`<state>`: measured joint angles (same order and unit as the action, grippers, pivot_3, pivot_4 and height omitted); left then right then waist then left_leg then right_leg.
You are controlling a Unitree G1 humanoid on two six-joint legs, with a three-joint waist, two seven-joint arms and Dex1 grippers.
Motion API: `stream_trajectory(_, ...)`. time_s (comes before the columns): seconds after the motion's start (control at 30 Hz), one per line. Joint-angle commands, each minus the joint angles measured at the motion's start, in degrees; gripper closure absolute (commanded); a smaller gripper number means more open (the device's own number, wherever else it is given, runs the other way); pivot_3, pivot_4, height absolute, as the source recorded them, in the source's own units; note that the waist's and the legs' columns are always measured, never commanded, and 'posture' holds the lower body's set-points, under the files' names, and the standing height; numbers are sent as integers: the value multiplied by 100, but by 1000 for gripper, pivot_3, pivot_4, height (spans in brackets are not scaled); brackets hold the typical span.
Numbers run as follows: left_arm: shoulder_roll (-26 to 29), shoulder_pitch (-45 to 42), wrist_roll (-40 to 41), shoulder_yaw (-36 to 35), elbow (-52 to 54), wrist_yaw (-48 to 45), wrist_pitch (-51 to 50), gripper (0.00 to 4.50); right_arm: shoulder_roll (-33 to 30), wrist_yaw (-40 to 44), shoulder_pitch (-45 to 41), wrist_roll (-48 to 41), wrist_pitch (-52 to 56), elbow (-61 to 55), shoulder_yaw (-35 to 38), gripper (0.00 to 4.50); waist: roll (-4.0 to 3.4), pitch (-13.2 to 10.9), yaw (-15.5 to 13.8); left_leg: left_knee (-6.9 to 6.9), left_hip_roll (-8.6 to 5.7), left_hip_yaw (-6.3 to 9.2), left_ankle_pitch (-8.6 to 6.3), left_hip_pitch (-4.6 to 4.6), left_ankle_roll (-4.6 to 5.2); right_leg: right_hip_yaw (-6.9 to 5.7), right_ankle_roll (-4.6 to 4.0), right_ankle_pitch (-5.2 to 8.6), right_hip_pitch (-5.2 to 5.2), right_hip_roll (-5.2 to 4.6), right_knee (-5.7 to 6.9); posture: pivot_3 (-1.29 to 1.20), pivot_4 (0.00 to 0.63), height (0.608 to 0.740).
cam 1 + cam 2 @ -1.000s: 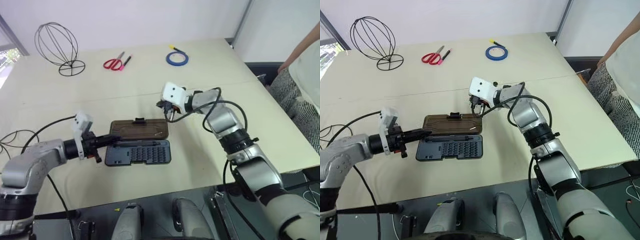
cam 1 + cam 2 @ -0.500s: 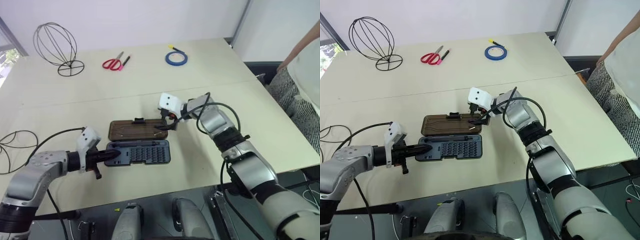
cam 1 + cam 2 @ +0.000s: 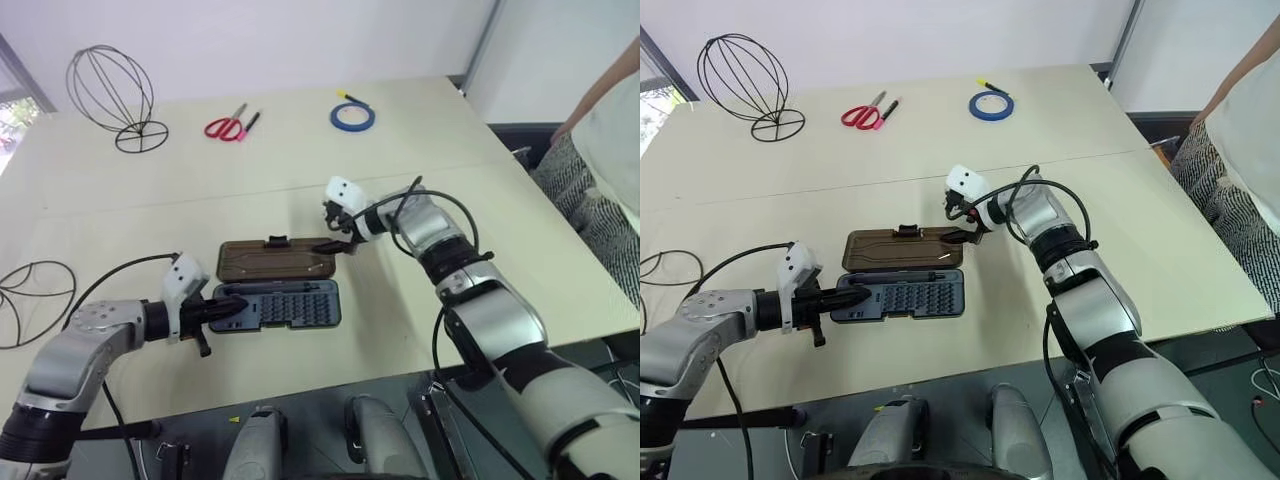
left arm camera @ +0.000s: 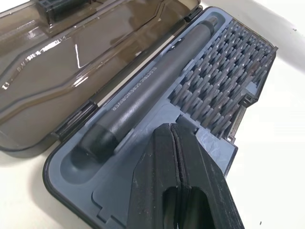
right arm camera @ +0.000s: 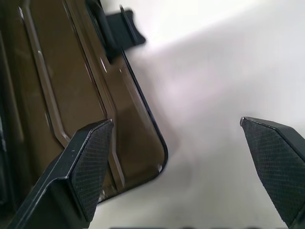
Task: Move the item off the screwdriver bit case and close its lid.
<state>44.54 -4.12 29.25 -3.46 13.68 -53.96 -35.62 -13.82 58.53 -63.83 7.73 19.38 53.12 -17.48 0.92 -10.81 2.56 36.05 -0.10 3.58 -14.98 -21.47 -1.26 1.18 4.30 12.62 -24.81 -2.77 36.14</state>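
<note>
One finger of the robot's right gripper is over the flat lid's corner (image 5: pixel 158 163), so next the right gripper should pull back and approach lower down at the lid's end edge (image 5: pixel 129 188).
The screwdriver bit case (image 3: pixel 295 305) lies open mid-table, its bits (image 4: pixel 224 81) and grey driver handle (image 4: pixel 152 90) exposed. The smoky brown lid (image 3: pixel 270 260) lies flat behind it, latch (image 5: pixel 119 28) on its far edge. My left gripper (image 3: pixel 228 307) is shut, its tips (image 4: pixel 171 131) over the tray's left end. My right gripper (image 3: pixel 335 246) is open at the lid's right end, with one finger (image 5: pixel 90 162) over the lid's corner and the other finger (image 5: pixel 276 157) over bare table. A dark wire item (image 3: pixel 30 300) lies at the table's left edge, clear of the case.
A second wire frame (image 3: pixel 112 95) stands upright at the back left. Red scissors (image 3: pixel 228 127) and a blue tape roll (image 3: pixel 354 116) lie at the back. A person (image 3: pixel 610 110) stands past the table's right edge.
My right gripper has opened and sunk to the lid's right end. My left gripper, still shut, has dropped from the hinge line onto the tray's left end.
</note>
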Motion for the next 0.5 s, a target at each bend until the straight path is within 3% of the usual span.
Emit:
stream_trajectory(0.03, -29, -19, -69, 16, 31, 45, 43, 4500, -24, 35, -178, -14, -123, 26, 74, 43, 0, 0, 0, 0, 0, 0, 0, 0, 0, 0, 0, 0, 0, 0, 0, 0, 150, 740)
stream_trajectory(0.3, -71, -117, -135, 26, -20, 115, 67, 4500, 57, 64, -242, -31, -16, 266, 102, 43, 0, 0, 0, 1, 0, 0, 0, 0, 0, 0, 0, 0, 0, 0, 1, 0, 150, 740)
stream_trajectory(0.4, -87, -133, -162, 8, -33, 136, 65, 4500, 66, 88, -222, 6, -44, 274, 73, 863, 0, 0, 0, 0, 0, 0, 0, 0, 0, 0, 0, 0, 0, 0, 1, 0, 150, 740)
stream_trajectory(0.5, -96, -141, -190, 1, -63, 146, 84, 4500, 70, 149, -184, 40, -87, 228, 32, 2243, 0, 0, -3, 1, 0, 0, 0, 0, 0, 0, 0, 0, 0, 0, 1, 0, 150, 740)
